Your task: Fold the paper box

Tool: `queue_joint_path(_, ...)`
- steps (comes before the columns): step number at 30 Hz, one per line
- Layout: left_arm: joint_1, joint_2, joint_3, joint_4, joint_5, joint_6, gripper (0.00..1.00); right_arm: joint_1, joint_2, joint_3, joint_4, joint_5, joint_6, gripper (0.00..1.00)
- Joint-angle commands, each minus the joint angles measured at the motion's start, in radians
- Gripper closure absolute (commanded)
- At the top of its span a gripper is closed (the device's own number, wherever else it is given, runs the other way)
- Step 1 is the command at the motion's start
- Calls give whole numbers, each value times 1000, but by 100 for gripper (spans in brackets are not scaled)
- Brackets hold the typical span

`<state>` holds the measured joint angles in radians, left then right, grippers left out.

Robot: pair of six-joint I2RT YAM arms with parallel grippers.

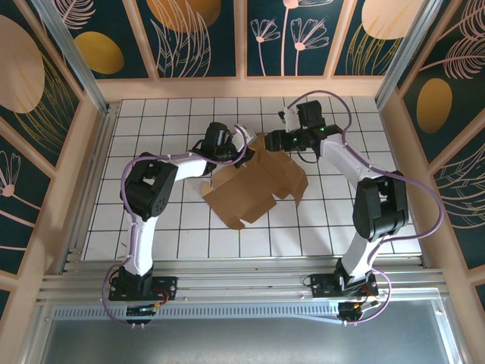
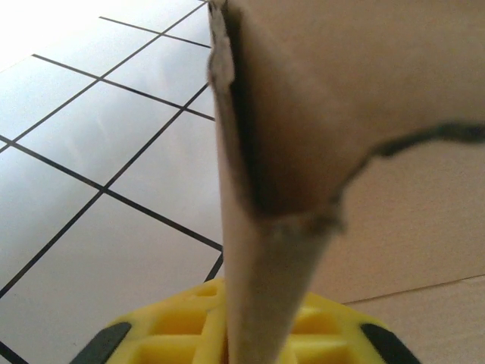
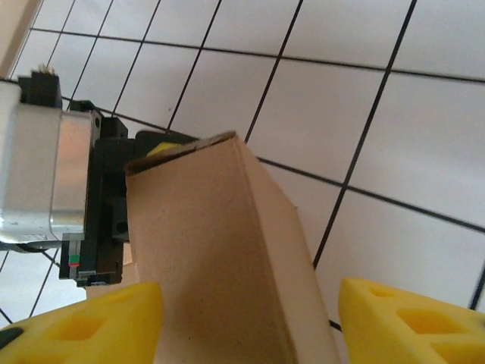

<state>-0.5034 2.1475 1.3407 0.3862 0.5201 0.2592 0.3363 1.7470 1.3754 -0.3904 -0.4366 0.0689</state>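
Observation:
Next, I let go of the box's flap with my left gripper and push the box's folded side (image 1: 294, 176) round square with my right gripper, because the paper box (image 1: 244, 193) lies crooked on the tiles.
The paper box (image 1: 258, 186) is a brown die-cut cardboard sheet lying partly flat on the white tiled table, with its far flaps raised. My left gripper (image 1: 241, 157) reaches its far left corner. In the left wrist view a raised flap (image 2: 303, 114) runs edge-on down between the yellow fingers (image 2: 163, 337), and the left gripper (image 2: 258, 337) is shut on it. My right gripper (image 1: 277, 142) sits at the far edge. It is open (image 3: 250, 326), its yellow fingers (image 3: 409, 318) wide apart, with a folded flap (image 3: 212, 258) standing between them and touching the left one.
Black grid lines cross the tiled table (image 1: 173, 224). Wooden walls and an aluminium frame (image 1: 83, 174) enclose it. The left gripper's grey and black body (image 3: 72, 189) sits just left of the flap in the right wrist view. Bare tiles lie in front of the sheet.

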Motion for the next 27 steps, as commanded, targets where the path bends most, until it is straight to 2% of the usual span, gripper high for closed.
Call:
queue_joint_path(1, -12, 0, 13, 0, -28, -5, 76, 15, 24, -21, 39, -18, 32, 41)
queue_joint_path(5, -13, 1, 9, 26, -31, -41, 69, 27, 31, -27, 41, 8, 30, 45)
queue_joint_path(12, -15, -37, -64, 142, -62, -108, 66, 33, 22, -42, 59, 44, 39, 47)
queue_joint_path(14, -15, -46, -78, 162, -150, -118, 70, 35, 14, -39, 61, 41, 45, 47)
queue_joint_path(17, -15, -28, -57, 165, -204, -133, 80, 39, -1, -38, 67, 38, 44, 47)
queue_joint_path(21, -15, 28, 40, 100, -166, -167, 85, 51, -15, -42, 68, 35, 37, 47)
queue_joint_path(23, -15, 53, 77, 74, -161, -184, 95, 52, -16, -44, 71, 32, 44, 47)
queue_joint_path(27, -15, 67, 104, 50, -157, -182, 100, 52, -14, -54, 88, 2, 70, 47)
